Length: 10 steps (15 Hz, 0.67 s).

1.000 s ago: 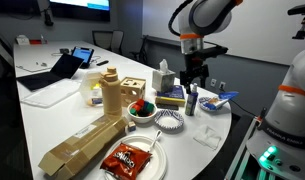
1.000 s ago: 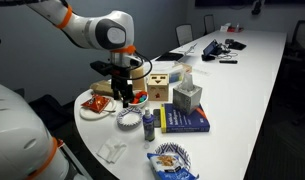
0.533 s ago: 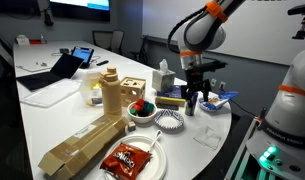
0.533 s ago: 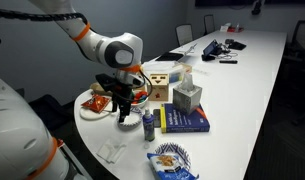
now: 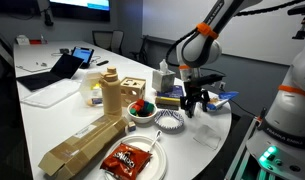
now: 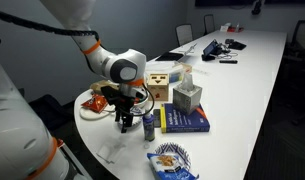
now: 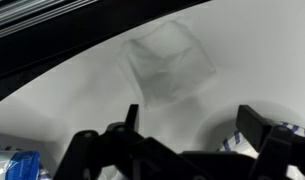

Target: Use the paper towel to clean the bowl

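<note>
I keep lowering my gripper toward the paper towel's near edge [image 7: 179, 93] and close on that edge [image 5: 203, 132], because it lies free and in line with my open fingers.
The striped bowl [image 5: 170, 121] stands near the table's rounded end; in an exterior view it is mostly hidden behind the gripper [image 6: 124, 121]. The paper towel [image 5: 207, 137] lies flat on the table near the edge, also seen in an exterior view [image 6: 112, 152] and ahead in the wrist view [image 7: 172, 62]. My gripper [image 5: 193, 101] hangs low, just above the table beside the bowl, open and empty. In the wrist view the open fingers [image 7: 192, 132] frame bare table, with a striped rim [image 7: 232, 140] by one finger.
A white bowl with red and green contents [image 5: 142, 109], a plate with a red packet [image 5: 127, 158], a small bottle [image 6: 148, 125], a blue book [image 6: 184, 120], a tissue box [image 6: 187, 97], a blue-white packet [image 6: 172, 160] and cardboard boxes [image 5: 82, 145] crowd this table end.
The arm has come down steadily, bringing the open gripper from well above the table to just over the bowl area. The objects have not moved.
</note>
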### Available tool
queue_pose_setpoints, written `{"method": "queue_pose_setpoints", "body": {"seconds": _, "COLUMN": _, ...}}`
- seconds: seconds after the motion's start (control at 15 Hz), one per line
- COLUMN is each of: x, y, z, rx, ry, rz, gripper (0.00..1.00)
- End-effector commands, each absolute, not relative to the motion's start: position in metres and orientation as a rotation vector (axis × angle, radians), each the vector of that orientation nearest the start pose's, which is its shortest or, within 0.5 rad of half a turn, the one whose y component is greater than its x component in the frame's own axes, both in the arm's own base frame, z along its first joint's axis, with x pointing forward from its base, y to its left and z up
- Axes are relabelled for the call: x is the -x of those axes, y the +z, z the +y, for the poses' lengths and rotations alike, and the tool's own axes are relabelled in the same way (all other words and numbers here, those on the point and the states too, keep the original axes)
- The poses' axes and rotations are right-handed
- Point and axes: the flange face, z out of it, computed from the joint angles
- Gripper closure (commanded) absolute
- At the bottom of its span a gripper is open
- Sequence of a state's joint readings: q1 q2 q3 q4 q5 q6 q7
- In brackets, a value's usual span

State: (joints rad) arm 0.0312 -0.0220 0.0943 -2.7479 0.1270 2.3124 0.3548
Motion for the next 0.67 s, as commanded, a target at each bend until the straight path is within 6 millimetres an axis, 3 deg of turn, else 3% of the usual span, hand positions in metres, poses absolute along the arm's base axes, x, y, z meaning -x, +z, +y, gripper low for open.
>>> {"method": "queue_pose_setpoints", "body": {"seconds": 0.0, "x": -0.339, "y": 0.182, "z": 0.04, "rx": 3.05, "ry": 0.688, "rz": 0.524, "gripper": 0.0}}
{"method": "queue_pose_setpoints", "body": {"seconds": 0.6, "x": -0.331, "y": 0.139, "z": 0.033, "rx": 3.079, "ry": 0.722, "rz": 0.536, "gripper": 0.0}}
